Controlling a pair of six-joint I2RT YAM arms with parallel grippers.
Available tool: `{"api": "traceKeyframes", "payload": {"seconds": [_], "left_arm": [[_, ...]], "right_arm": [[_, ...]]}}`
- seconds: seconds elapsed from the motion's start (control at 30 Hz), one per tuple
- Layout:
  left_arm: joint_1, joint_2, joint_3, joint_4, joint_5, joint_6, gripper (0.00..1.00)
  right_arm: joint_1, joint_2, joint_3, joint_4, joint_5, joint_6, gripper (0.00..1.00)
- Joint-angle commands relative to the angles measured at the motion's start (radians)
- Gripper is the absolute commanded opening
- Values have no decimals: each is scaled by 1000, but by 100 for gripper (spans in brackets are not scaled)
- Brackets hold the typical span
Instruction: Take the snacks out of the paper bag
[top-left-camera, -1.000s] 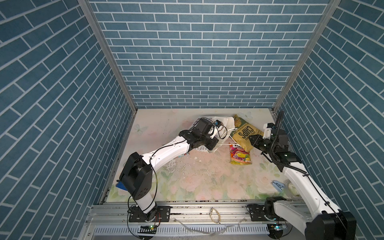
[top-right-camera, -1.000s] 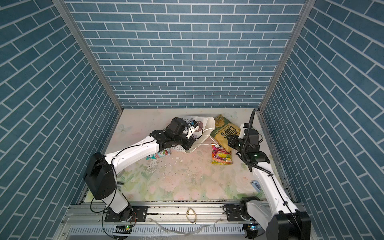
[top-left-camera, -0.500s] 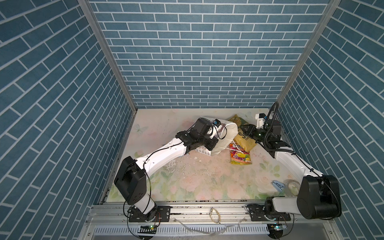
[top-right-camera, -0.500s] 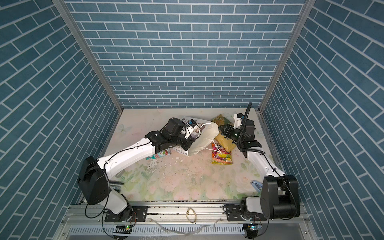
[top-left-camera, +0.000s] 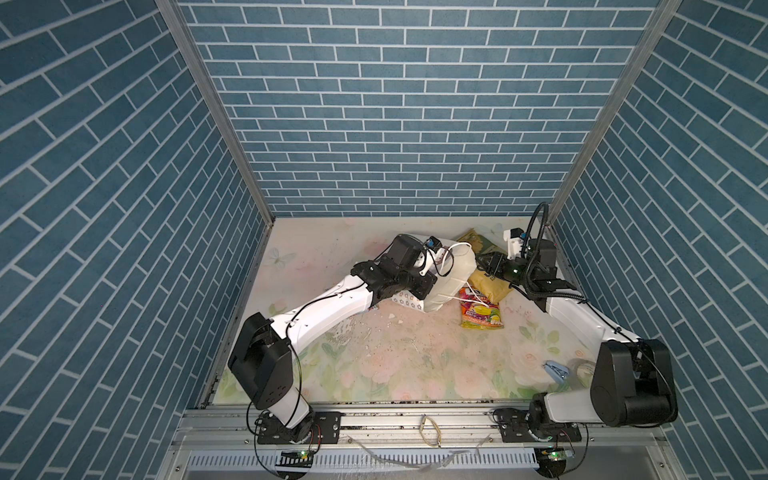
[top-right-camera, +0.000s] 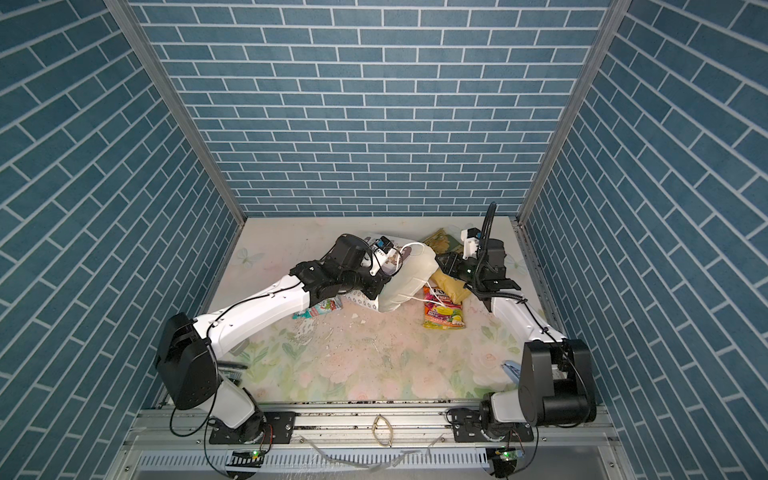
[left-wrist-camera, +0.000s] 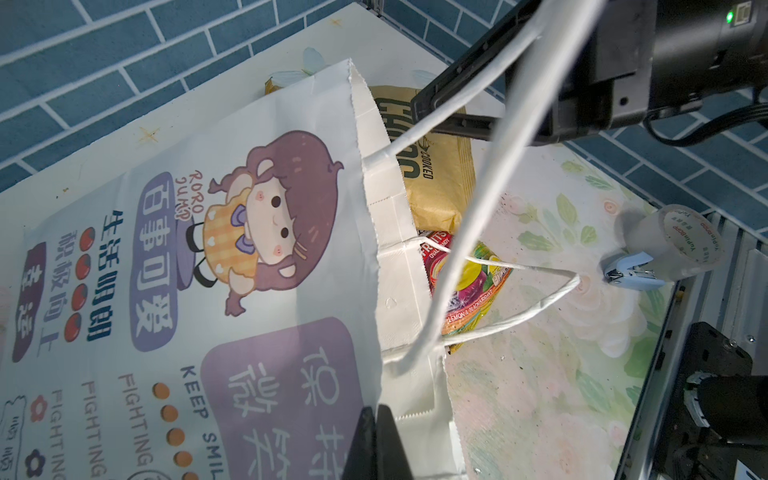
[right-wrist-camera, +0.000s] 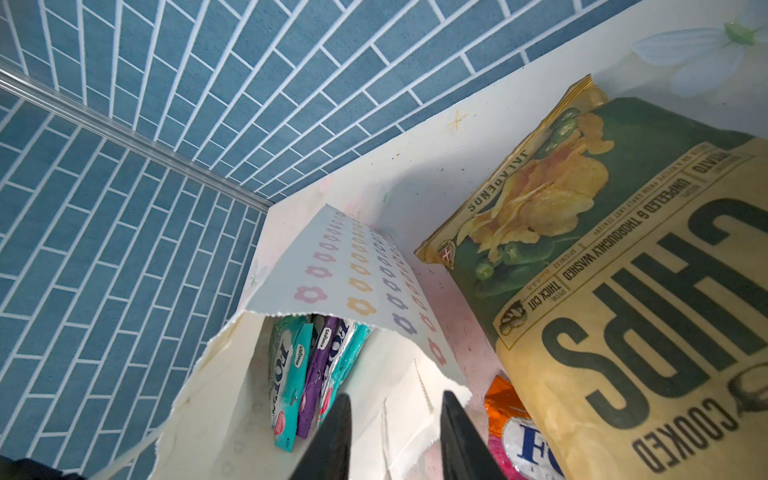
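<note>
The pouches still lie deep inside the bag (right-wrist-camera: 344, 276), so the robot's right gripper should hold the bag's far edge (left-wrist-camera: 396, 172) while the left gripper lets go and takes hold of the bag's rim again.
The white paper bag (top-left-camera: 451, 274) (top-right-camera: 409, 274) lies on its side, its mouth towards the right. My left gripper (left-wrist-camera: 378, 419) is shut on its upper rim (left-wrist-camera: 365, 232) and holds the mouth open. My right gripper (right-wrist-camera: 395, 436) (top-left-camera: 484, 264) stands open at the mouth, with only the bag's lower wall between its fingers. Inside stand teal (right-wrist-camera: 291, 374) and purple (right-wrist-camera: 320, 365) snack pouches. The yellow-green chips bag (top-left-camera: 490, 286) (right-wrist-camera: 623, 291) and an orange-pink pouch (top-left-camera: 480, 311) (left-wrist-camera: 469, 286) lie on the table beside the mouth. A teal pouch (top-right-camera: 320, 309) lies under my left arm.
A small blue clip (top-left-camera: 557, 370) (left-wrist-camera: 627, 274) and a clear tape roll (top-left-camera: 584, 370) (left-wrist-camera: 681, 241) lie at the front right, near my right arm's base. The back brick wall and the right wall stand close to the bag and the chips.
My right gripper has swung away from the chips bag to the paper bag's mouth, and its jaws have spread wider. My left gripper has raised the rim, so the mouth gapes more.
</note>
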Motion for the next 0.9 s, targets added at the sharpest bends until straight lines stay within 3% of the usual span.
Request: {"api": "traceKeyframes", "payload": {"seconds": [0.0, 0.3, 0.7, 0.87], "left_arm": [[-1, 11, 33, -13, 18, -9, 0], [1, 13, 45, -28, 25, -10, 0], [6, 11, 55, -54, 42, -5, 0], [10, 6, 51, -64, 39, -5, 0]], "right_arm": [[8, 40, 49, -23, 14, -91, 36], [45, 111, 93, -29, 31, -155, 36], [96, 170, 108, 12, 215, -244, 35], [110, 193, 112, 50, 208, -250, 20]]}}
